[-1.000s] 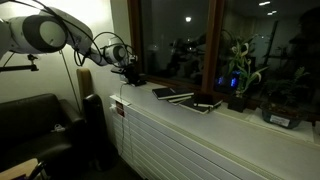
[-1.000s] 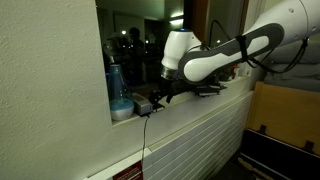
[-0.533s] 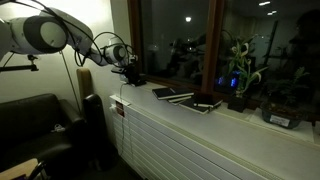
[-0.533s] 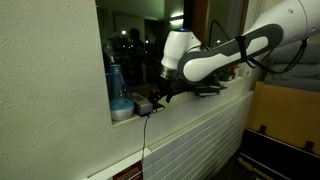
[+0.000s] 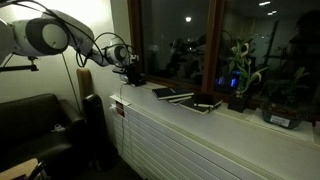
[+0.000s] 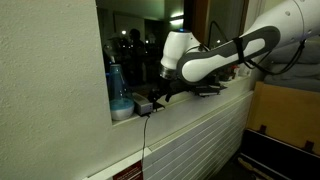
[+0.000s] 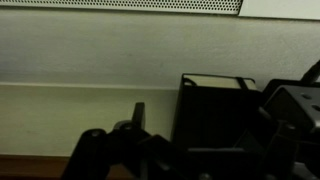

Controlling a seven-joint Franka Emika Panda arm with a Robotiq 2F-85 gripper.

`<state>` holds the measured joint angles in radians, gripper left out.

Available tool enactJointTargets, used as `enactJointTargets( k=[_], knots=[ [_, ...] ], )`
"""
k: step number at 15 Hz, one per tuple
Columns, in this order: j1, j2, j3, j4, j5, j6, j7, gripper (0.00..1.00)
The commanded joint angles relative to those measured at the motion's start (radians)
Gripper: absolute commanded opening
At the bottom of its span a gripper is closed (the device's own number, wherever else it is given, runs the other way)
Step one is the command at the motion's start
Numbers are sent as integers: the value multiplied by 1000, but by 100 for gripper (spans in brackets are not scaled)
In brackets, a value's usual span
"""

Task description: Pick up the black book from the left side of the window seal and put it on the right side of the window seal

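My gripper's fingers are off centre on either side of the black book, which is crowding the finger (image 7: pixel 264 112) beside the box. I should first move left, toward the box, and centre my gripper over the book (image 7: pixel 214 112).
A black book (image 7: pixel 210 105) stands on the pale window sill (image 7: pixel 70 115), close in front of the wrist camera. My gripper (image 7: pixel 215 135) is low at the sill's end, with dark fingers (image 7: pixel 138 115) on either side of the book. A gap shows between the left finger and the book, so the jaws look open. In both exterior views the gripper (image 5: pixel 131 72) (image 6: pixel 157 97) hangs just over the sill and hides most of the book.
More dark books (image 5: pixel 172 93) (image 5: pixel 206 103) lie further along the sill. Potted plants (image 5: pixel 238 75) stand beyond them. A blue bottle (image 6: pixel 115 80) and a small grey box (image 6: pixel 122 110) stand near the gripper. The window glass is right behind, and a black sofa (image 5: pixel 35 120) is below.
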<state>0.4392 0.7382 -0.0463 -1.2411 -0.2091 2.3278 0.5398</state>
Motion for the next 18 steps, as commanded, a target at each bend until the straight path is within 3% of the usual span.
enactJointTargets(
  k=[1, 8, 12, 15, 18],
  knots=[
    [14, 42, -29, 15, -13, 13, 89, 100],
    [57, 0, -129, -58, -60, -36, 287, 100],
    [60, -17, -148, -74, -173, -72, 353, 100],
    [45, -30, -130, -75, -197, -84, 348, 100],
    [9, -42, -62, -77, -146, -43, 291, 100]
  ],
)
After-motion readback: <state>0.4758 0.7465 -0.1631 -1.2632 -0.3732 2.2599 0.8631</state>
